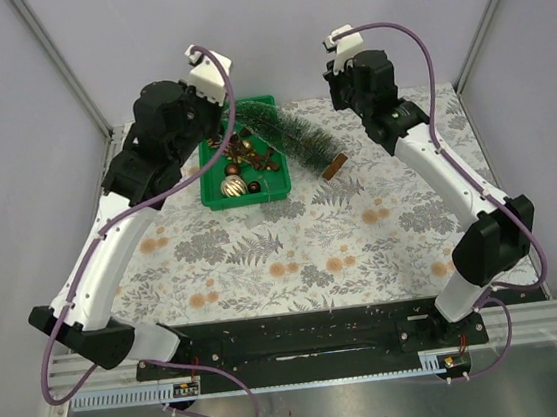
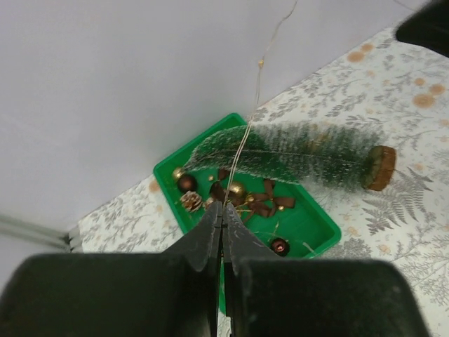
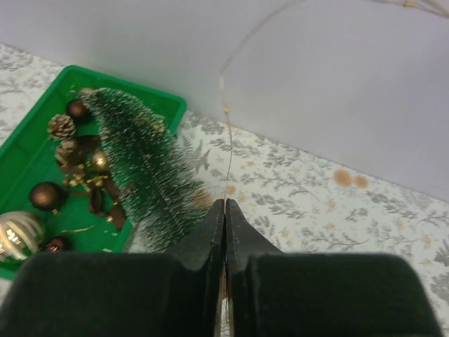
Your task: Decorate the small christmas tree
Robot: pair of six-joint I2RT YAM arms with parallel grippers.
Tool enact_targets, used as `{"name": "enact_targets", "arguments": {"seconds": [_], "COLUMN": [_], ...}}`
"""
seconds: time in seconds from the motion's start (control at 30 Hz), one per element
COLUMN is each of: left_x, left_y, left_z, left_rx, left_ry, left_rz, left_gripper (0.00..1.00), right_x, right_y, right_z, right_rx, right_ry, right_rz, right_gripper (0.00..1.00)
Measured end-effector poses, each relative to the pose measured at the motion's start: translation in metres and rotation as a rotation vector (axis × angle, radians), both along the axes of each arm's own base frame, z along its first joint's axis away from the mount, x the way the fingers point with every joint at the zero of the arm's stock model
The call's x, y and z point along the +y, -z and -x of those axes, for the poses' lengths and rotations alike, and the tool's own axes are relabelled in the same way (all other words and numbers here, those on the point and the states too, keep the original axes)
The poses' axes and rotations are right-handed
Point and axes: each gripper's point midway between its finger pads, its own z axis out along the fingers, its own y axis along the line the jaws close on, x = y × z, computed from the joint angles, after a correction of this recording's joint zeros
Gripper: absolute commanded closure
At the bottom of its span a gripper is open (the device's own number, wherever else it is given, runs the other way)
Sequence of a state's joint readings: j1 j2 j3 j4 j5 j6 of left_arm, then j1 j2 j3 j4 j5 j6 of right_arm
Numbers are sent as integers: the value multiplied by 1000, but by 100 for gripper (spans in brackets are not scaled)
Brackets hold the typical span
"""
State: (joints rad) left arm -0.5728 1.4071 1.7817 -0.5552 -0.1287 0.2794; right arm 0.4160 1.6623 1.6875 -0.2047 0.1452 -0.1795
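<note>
The robot's left gripper should pull the wire aside while its right gripper stands the tree up (image 1: 308, 143), because the tree is lying on its side across the green tray.
The small christmas tree (image 1: 295, 136) lies on its side, its tip over the green tray (image 1: 257, 199) and its wooden base (image 1: 334, 169) on the patterned cloth. In the left wrist view my left gripper (image 2: 222, 205) is shut on a thin wire string (image 2: 257, 77) that rises across the tree (image 2: 302, 154). In the right wrist view my right gripper (image 3: 224, 201) is shut on the same kind of wire (image 3: 229, 133), just right of the tree (image 3: 151, 175). Both grippers hang above the table near the back wall. How the wire runs between them is not visible.
The tray (image 2: 302, 217) holds brown balls (image 3: 47, 196), pine cones (image 2: 191, 201), a gold ball (image 2: 236, 189), brown bows (image 2: 270, 200) and a striped gold bauble (image 3: 15, 235). The grey back wall stands close behind tray and tree. Fern-printed cloth covers the table toward the arm bases.
</note>
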Motion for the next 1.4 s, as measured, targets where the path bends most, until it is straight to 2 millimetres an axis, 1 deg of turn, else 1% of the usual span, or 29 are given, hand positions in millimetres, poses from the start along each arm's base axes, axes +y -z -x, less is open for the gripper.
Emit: {"name": "enact_targets", "arguments": {"seconds": [0.03,0.07,0.1,0.17,0.2,0.3,0.37,0.4,0.5,0.63,0.73,0.83,0.9,0.97,1.0,1.07,1.1,1.13,1.17,1.2,1.23,1.27,1.33,1.4], "left_x": [9,18,30,56,70,104,119,124,136,151,163,171,172,170,170,167,166,165,164,163,162,162,161,160], "left_y": [1,0,-4,-16,-24,-49,-65,-72,-100,-137,-153,-161,-159,-152,-149,-136,-131,-128,-123,-119,-115,-112,-106,-99], "left_z": [-1,-2,-2,0,3,23,40,50,80,118,140,155,157,154,151,144,142,140,137,135,133,131,128,124], "left_rx": [6,9,3,-21,-39,-99,-140,-158,-224,-323,-375,-407,-407,-389,-379,-343,-328,-320,-310,-299,-291,-284,-271,-256], "left_ry": [-24,-49,-80,-148,-180,-251,-272,-277,-275,-273,-288,-302,-302,-302,-302,-302,-301,-301,-300,-300,-300,-300,-300,-300], "left_rz": [5,12,23,47,60,98,118,126,152,184,197,205,205,195,189,170,162,157,150,142,136,130,121,111], "left_gripper": [100,100,100,100,100,100,100,100,99,99,99,99,99,99,99,99,99,99,99,99,99,99,99,99], "right_x": [3,6,10,18,22,36,45,48,57,67,77,81,78,70,66,62,62,61,63,66,68,71,75,78], "right_y": [3,4,2,-11,-18,-45,-60,-65,-72,-68,-65,-66,-67,-68,-69,-73,-70,-64,-54,-38,-16,5,62,119], "right_z": [4,8,14,30,38,78,103,114,139,154,170,180,174,157,145,111,96,77,57,39,21,7,-17,-33], "right_rx": [11,19,23,17,11,-6,-17,-25,-28,4,36,46,37,25,19,-7,-8,-9,0,20,52,84,182,284], "right_ry": [-18,-40,-68,-130,-159,-294,-384,-428,-525,-616,-719,-772,-736,-646,-591,-485,-452,-411,-378,-350,-324,-306,-273,-247], "right_rz": [-9,-24,-46,-102,-125,-220,-262,-275,-300,-315,-323,-330,-333,-333,-328,-311,-300,-279,-258,-234,-207,-186,-137,-94], "right_gripper": [100,97,93,83,74,30,14,8,1,0,0,1,1,1,1,1,1,1,1,1,1,0,1,0]}}
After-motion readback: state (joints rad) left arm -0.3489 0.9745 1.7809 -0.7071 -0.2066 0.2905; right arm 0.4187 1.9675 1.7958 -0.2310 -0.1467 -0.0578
